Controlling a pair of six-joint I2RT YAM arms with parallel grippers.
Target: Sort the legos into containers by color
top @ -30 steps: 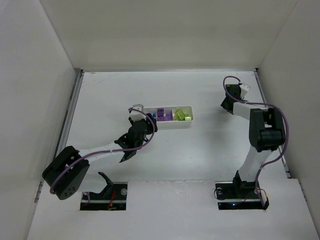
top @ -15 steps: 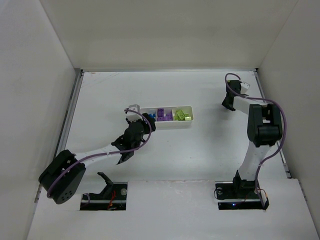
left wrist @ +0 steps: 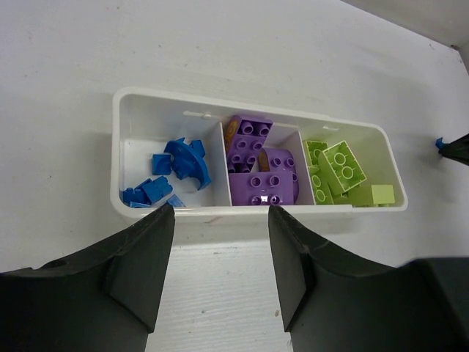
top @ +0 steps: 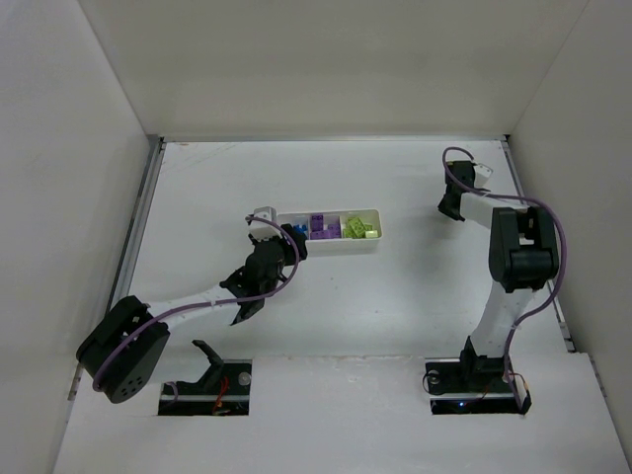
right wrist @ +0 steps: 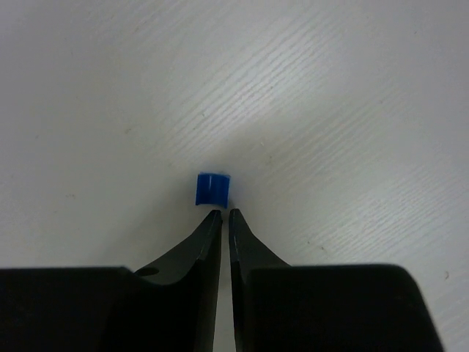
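The small blue piece (right wrist: 213,204) is just beyond the closed fingers of my right gripper, so next I open them, move farther over the blue piece (right wrist: 213,188) and close them around it.
The white three-compartment tray (top: 378,225) lies at mid-table. In the left wrist view its wall (left wrist: 117,147) holds blue pieces (left wrist: 179,165) on the left, purple blocks (left wrist: 256,172) in the middle and lime-green bricks (left wrist: 341,169) on the right. My left gripper (left wrist: 220,213) is open and empty, just in front of the tray's near wall (top: 286,242). My right gripper (top: 452,209) is at the far right of the table. It is shut (right wrist: 221,214), its tips right by one small blue piece (right wrist: 212,189) that lies on the table.
White walls close in the table on the left, back and right. The right arm's elbow (top: 523,259) stands near the right wall. Bare white table surface lies between the tray and the right gripper.
My left gripper has drawn back a little to the left from the tray's left end. My right gripper has dipped slightly and closed its jaws.
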